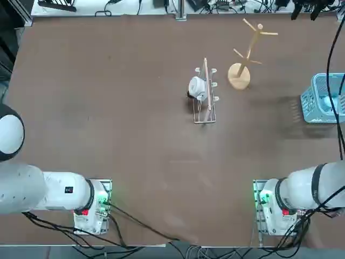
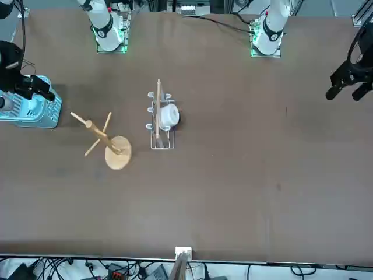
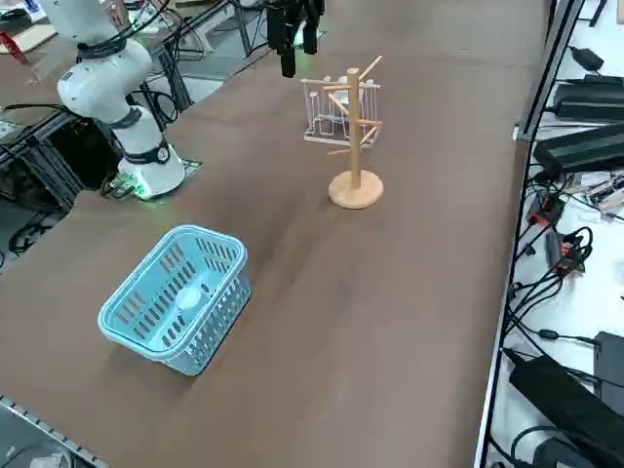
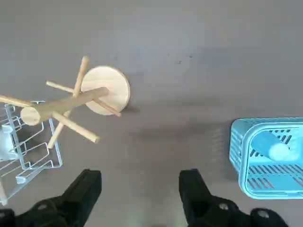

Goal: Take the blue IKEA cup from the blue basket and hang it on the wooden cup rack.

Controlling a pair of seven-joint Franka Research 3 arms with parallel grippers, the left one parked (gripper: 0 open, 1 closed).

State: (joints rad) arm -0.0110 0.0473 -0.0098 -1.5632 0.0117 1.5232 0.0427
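I see the wooden cup rack's peg [image 2: 78, 118] slants outward, so I expect the blue IKEA cup [image 4: 272, 146] to hang tilted, its base pointing outward, when I slide it on.
The blue basket [image 3: 175, 297] stands near the table's right edge, also seen as the basket [image 1: 323, 100] from the top. Inside it lies the pale blue IKEA cup [image 3: 190, 295], on its side as far as I can tell, shown as the cup [image 4: 279, 150] in the wrist view. The wooden cup rack [image 1: 245, 54] stands upright at the far middle-right with bare pegs; the wrist view has the rack [image 4: 102, 92] too. My right gripper [image 4: 140, 178] hangs high over the table between rack and basket, open and holding nothing. In the front view the gripper [image 2: 35, 87] overlaps the basket [image 2: 29, 114].
A low metal-wire rack [image 1: 205, 94] with a white cup [image 1: 197, 87] on it stands just left of the wooden rack. A black cable [image 1: 335, 81] hangs across the basket in the top view. Cables and equipment line the floor beyond the table edges.
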